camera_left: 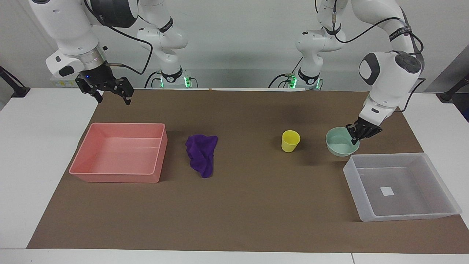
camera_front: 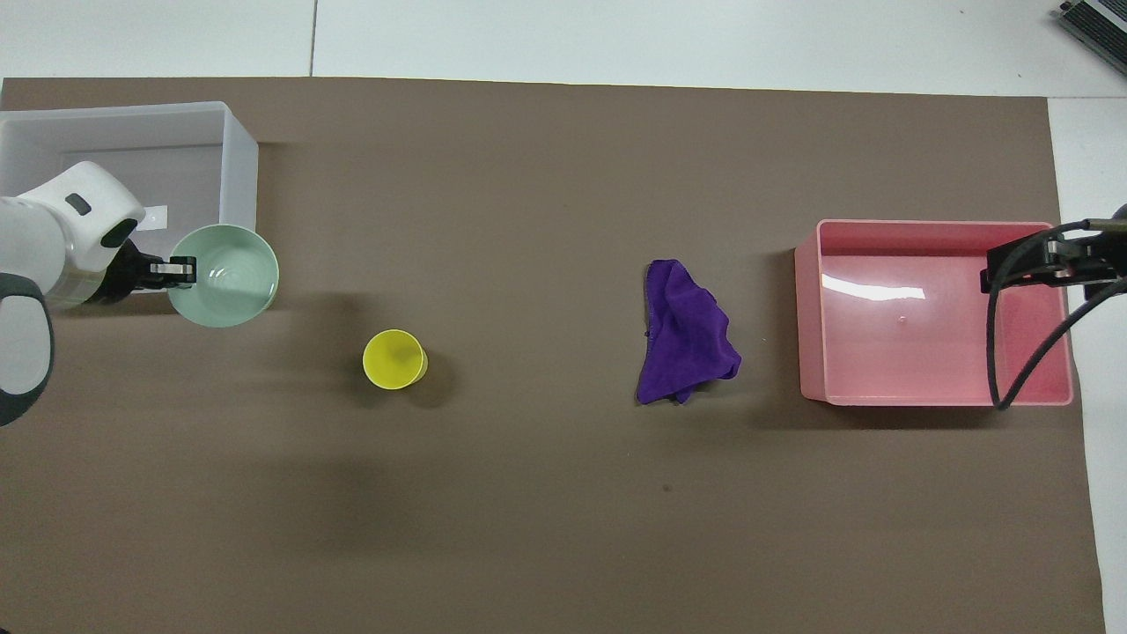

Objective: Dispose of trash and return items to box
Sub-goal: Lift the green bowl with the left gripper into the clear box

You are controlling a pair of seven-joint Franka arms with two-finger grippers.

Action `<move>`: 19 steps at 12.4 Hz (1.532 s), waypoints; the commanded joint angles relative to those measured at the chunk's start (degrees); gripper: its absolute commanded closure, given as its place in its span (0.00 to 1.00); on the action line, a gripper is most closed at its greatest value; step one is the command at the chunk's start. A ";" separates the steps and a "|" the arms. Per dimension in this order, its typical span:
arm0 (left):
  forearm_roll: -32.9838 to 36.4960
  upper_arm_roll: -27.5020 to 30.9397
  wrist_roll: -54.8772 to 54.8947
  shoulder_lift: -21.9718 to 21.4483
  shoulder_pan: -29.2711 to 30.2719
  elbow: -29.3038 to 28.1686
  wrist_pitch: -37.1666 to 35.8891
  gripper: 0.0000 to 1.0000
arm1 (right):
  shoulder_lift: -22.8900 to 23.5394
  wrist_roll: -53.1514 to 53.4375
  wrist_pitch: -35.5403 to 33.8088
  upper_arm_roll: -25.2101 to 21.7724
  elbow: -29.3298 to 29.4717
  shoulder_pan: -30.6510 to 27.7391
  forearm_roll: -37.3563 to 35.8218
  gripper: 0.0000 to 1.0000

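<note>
I keep carrying the mint-green bowl (camera_left: 340,144) with my left gripper, as it hangs rim up and the clear-grey box's bottom (camera_left: 392,201) is free, until the bowl rests there.
My left gripper (camera_left: 357,136) is shut on the rim of the mint-green bowl (camera_left: 339,145) and holds it in the air, over the mat by the clear-grey box's (camera_left: 403,215) corner nearest the cup. In the overhead view the gripper (camera_front: 180,269) and the bowl (camera_front: 231,280) overlap the box's wall (camera_front: 239,176). The yellow cup (camera_left: 290,141) stands upright on the mat, also seen from overhead (camera_front: 394,359). The purple rag (camera_left: 201,154) lies crumpled between the cup and the pink tray, also seen from overhead (camera_front: 687,335). My right gripper (camera_left: 108,93) hangs open and empty above the pink tray's edge.
The pink tray (camera_left: 117,178) stands empty at the right arm's end of the table, also seen from overhead (camera_front: 933,226). The clear box holds only its white sticker (camera_left: 387,191). A brown mat (camera_left: 249,205) covers the table's middle.
</note>
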 commanded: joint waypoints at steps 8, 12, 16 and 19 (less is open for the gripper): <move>0.06 -0.73 4.50 29.28 11.15 36.30 -2.82 1.00 | -1.11 -0.21 -0.35 0.35 -1.19 -0.61 0.63 0.00; 0.24 -2.04 5.47 38.36 13.00 44.07 -0.37 1.00 | -1.11 -0.21 -0.27 0.35 -1.19 -0.61 0.63 0.00; 0.41 -1.78 5.47 39.59 13.27 40.74 0.60 1.00 | -1.11 -0.21 -0.18 0.35 -1.10 -0.18 0.63 0.00; 0.06 -1.96 5.47 39.51 13.89 39.24 0.42 1.00 | -2.33 -0.30 -0.45 0.53 -3.54 0.09 0.71 0.00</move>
